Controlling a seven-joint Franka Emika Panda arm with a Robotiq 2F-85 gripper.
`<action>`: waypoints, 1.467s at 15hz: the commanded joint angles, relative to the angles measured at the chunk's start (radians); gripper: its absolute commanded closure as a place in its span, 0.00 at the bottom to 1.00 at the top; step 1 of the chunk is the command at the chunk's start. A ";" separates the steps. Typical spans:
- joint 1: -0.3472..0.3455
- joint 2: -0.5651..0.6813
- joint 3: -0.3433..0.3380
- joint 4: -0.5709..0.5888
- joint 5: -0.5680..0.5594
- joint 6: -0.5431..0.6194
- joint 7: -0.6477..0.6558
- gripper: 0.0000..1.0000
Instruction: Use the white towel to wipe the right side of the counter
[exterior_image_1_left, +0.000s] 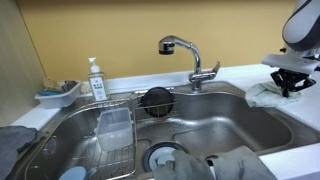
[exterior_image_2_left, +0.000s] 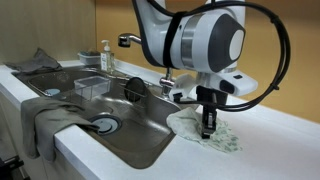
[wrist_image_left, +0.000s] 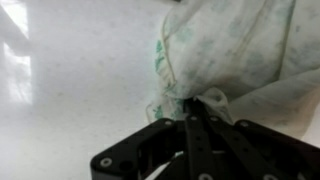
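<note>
Next, my gripper drags the white towel (exterior_image_2_left: 186, 124) it is holding back toward the counter's front edge to wipe that part of the counter, because the towel is close to the back wall.
The white towel (exterior_image_2_left: 205, 133), with a faint green pattern, lies crumpled on the white counter (exterior_image_2_left: 270, 140) beside the sink. It also shows in an exterior view (exterior_image_1_left: 268, 95) and fills the upper right of the wrist view (wrist_image_left: 235, 50). My gripper (exterior_image_2_left: 207, 127) points straight down onto the towel. In the wrist view its fingers (wrist_image_left: 192, 103) are closed together with a fold of the towel pinched between the tips. In an exterior view the gripper (exterior_image_1_left: 289, 88) stands on the towel at the counter's far end.
A steel sink (exterior_image_1_left: 200, 125) with a faucet (exterior_image_1_left: 190, 60) takes up the middle. A wire rack with a clear container (exterior_image_1_left: 112, 128), a soap bottle (exterior_image_1_left: 95, 80), a small tray (exterior_image_1_left: 58, 95) and grey cloths (exterior_image_2_left: 45, 115) lie at the sink's other side.
</note>
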 joint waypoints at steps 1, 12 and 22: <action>-0.030 -0.118 -0.026 -0.158 -0.059 -0.105 -0.013 1.00; -0.175 -0.261 0.060 -0.278 -0.139 -0.208 0.017 1.00; -0.128 -0.037 0.111 -0.087 0.026 0.038 0.071 1.00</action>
